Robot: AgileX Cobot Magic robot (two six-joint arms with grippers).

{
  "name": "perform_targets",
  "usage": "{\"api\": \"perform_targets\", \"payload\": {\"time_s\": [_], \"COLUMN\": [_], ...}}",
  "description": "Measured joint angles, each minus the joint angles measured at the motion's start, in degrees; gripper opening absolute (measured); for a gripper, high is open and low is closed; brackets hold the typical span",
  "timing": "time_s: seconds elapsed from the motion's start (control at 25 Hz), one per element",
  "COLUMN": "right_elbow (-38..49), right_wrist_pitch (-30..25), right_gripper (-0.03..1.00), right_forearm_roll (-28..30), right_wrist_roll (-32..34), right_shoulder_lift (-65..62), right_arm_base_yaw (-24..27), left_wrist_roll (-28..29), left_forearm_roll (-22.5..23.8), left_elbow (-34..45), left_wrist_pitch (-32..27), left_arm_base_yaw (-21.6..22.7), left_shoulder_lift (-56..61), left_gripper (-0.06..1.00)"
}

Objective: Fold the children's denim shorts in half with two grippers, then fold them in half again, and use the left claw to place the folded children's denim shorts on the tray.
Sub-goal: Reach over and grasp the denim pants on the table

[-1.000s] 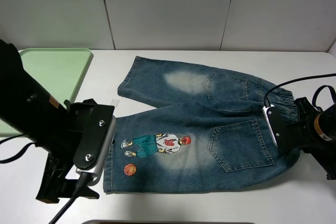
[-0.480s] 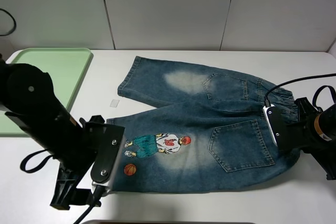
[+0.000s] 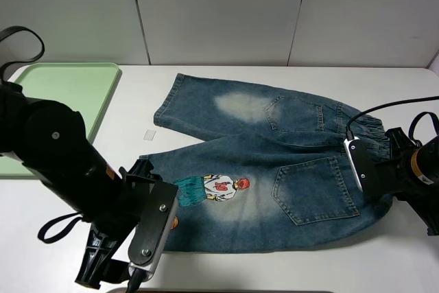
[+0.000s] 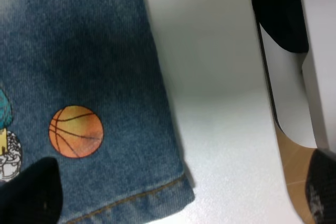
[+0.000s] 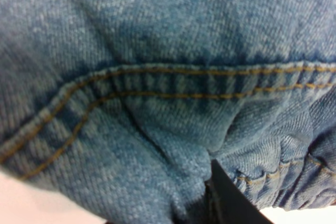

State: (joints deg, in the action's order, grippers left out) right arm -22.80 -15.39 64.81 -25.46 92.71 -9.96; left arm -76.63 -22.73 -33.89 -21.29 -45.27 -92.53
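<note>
My left gripper's open fingers are still above the near leg's hem corner, short of the orange ball. I should move farther out along the leg and pinch the denim at the orange ball (image 4: 100,131).
The children's denim shorts (image 3: 274,142) lie spread flat on the white table with the back pockets up. The basketball-player print is on the near leg. My left claw (image 3: 110,262) hovers low at that leg's near-left hem corner, jaws wide open and empty. In the left wrist view the hem corner (image 4: 173,190) sits between the two dark fingertips (image 4: 29,195), and the orange ball (image 4: 76,131) lies just beyond the left fingertip. My right gripper (image 3: 363,173) is shut on the gathered waistband at the right end. The right wrist view is filled by bunched denim (image 5: 157,35), with one dark finger (image 5: 223,198) pressed into it.
The pale-green tray (image 3: 68,87) lies at the back left, with its near part hidden behind the left arm. A small clear tag (image 3: 149,135) rests on the table between the tray and the shorts. A grey edge (image 3: 206,291) runs just past the table's near side.
My left arm has swung right and toward the near edge, and now covers part of the ball print. The right gripper and the shorts have not moved.
</note>
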Motion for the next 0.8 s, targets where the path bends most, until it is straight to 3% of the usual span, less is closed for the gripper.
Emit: {"api": "perform_targets", "payload": {"time_s": [0.2,0.56,0.8], "right_elbow": [0.00,0.00,0.00], "right_wrist_pitch": [0.00,-0.05,-0.05], "right_gripper": [0.07,0.07,0.07], "right_forearm_roll": [-0.07,-0.39,-0.46], "right_wrist_roll": [0.00,0.00,0.00], "right_shoulder_lift": [0.00,0.00,0.00], "right_arm_base_yaw": [0.00,0.00,0.00], "left_wrist_roll": [0.63,4.74,4.90], "left_forearm_roll": [2.01,5.31,5.44], "left_elbow": [1.04,1.51,1.57], "left_wrist_pitch": [1.08,10.40,10.15], "left_arm_base_yaw": [0.00,0.00,0.00], "left_shoulder_lift": [-4.16,-5.53,-5.53], "left_gripper": [0.91,0.91,0.90]}}
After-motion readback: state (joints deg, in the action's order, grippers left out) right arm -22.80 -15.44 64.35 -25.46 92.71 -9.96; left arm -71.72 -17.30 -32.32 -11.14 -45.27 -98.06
